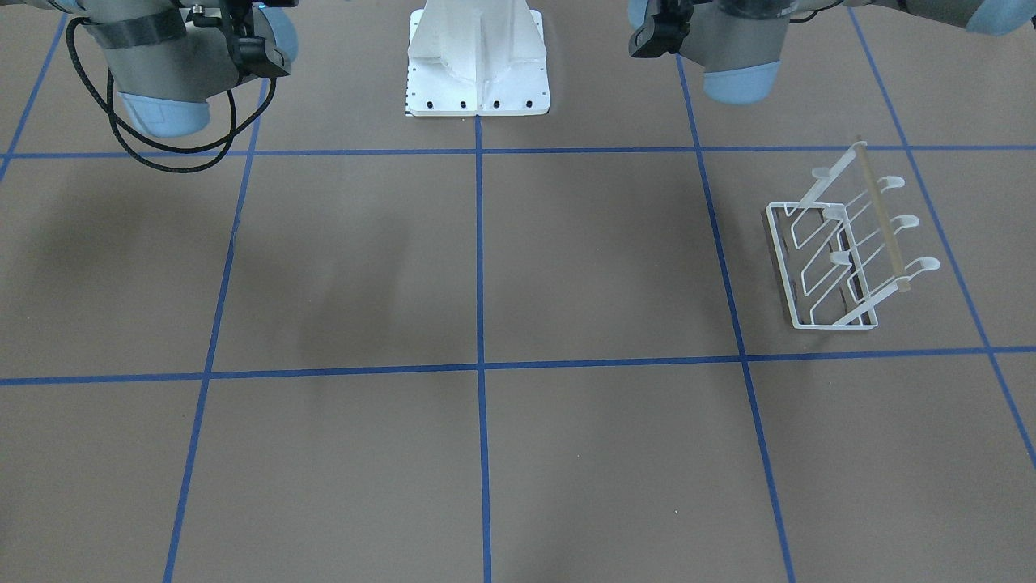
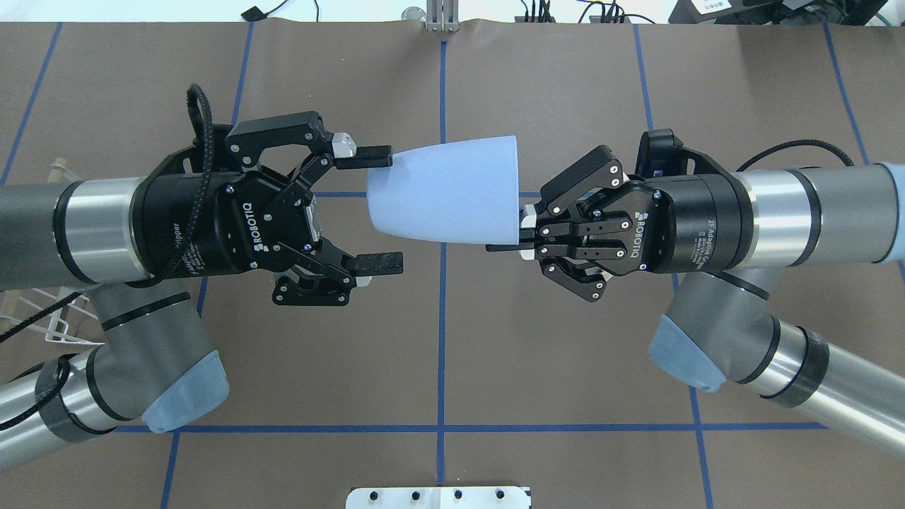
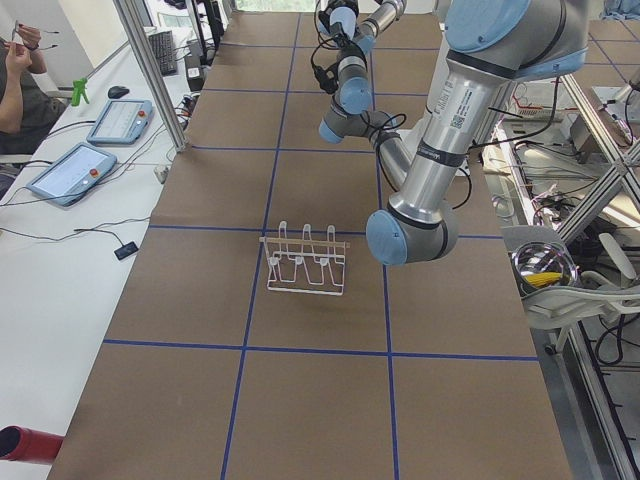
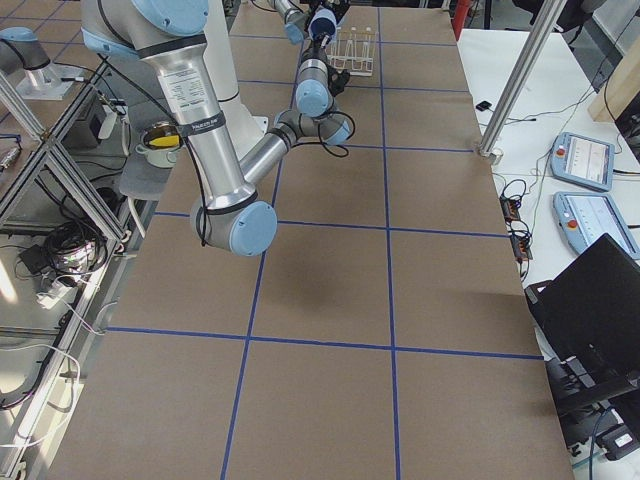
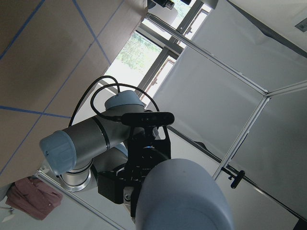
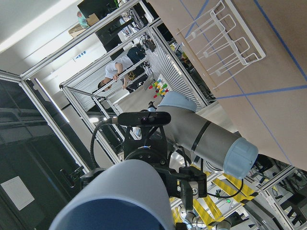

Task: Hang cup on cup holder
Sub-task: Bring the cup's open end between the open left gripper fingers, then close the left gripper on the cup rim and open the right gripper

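Note:
The cup holder's pegs (image 1: 840, 257) are slanted and have wide ends, so the pale blue cup (image 5: 183, 195) will stay at a tilt over one peg when I hang it up.
In the overhead view my right gripper (image 2: 520, 230) is shut on the wide rim of the pale blue cup (image 2: 445, 191) and holds it on its side in the air, narrow base toward my left gripper (image 2: 371, 210). The left gripper is open, its fingers above and below the cup's base; the upper fingertip (image 2: 364, 157) is at the base's edge and the lower one stands apart. The cup's base shows only at the bottom of the left wrist view (image 5: 182, 196), and the cup also shows in the right wrist view (image 6: 115, 201). The white wire cup holder (image 1: 842, 251) stands empty on the table on my left side (image 3: 305, 265).
The white robot pedestal (image 1: 477, 65) is at the table's near middle. Blue tape lines cross the brown table (image 1: 477, 364). In the overhead view my left arm hides most of the cup holder (image 2: 60, 325). An operator (image 3: 15, 80) sits beside the table, at the desk with the teach pendants.

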### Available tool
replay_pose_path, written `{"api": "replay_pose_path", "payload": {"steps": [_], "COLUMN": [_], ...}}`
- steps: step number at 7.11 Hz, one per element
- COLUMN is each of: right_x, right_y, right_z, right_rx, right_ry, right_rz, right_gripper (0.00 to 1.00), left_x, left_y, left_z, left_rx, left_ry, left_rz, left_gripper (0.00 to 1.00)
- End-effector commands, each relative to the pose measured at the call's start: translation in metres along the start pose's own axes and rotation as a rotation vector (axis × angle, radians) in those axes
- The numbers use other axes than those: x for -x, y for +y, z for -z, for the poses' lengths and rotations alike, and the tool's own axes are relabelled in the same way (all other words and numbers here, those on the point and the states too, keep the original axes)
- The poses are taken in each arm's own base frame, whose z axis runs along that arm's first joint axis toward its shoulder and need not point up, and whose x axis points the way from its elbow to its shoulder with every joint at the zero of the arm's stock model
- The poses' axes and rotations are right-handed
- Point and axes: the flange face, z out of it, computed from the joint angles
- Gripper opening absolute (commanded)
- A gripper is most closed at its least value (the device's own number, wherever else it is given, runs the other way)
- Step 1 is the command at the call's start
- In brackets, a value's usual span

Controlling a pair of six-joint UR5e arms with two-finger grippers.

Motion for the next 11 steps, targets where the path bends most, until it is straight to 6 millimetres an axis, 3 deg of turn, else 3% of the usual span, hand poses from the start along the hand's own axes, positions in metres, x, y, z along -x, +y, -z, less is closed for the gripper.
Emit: {"api": "replay_pose_path", "payload": {"steps": [1,4,5,6,7,8,10,11], "right_x": [-0.001,-0.001,0.000,0.000,0.000,-0.005,-0.004,-0.002], "right_y": [-0.001,0.000,0.000,0.001,-0.001,-0.013,-0.031,-0.035], "right_z": [-0.001,-0.002,-0.003,-0.003,-0.003,-0.006,-0.007,-0.007], "right_rx": [-0.001,0.002,0.003,0.004,-0.001,-0.025,-0.087,-0.107], "right_ry": [0.002,0.001,0.001,0.000,-0.001,0.006,0.001,0.012], "right_rz": [-0.003,-0.002,-0.002,0.001,0.027,0.123,0.162,0.211], "right_gripper": [0.00,0.00,0.00,0.00,0.00,0.21,0.58,1.00], "left_x": [-0.002,-0.005,-0.004,-0.004,-0.004,-0.005,-0.005,-0.006], "left_y": [0.001,-0.002,-0.002,-0.002,-0.003,-0.003,-0.003,-0.003], "left_z": [-0.002,-0.003,-0.003,-0.004,-0.003,-0.004,-0.002,-0.001], "left_rx": [0.003,-0.020,-0.021,-0.023,-0.027,-0.028,-0.030,-0.031], "left_ry": [0.005,0.029,0.027,0.026,0.025,0.024,0.025,0.026], "left_rz": [-0.002,-0.008,-0.004,-0.001,0.001,-0.005,-0.011,-0.012], "left_gripper": [0.93,0.90,0.84,0.58,0.05,0.00,0.00,0.00]}}
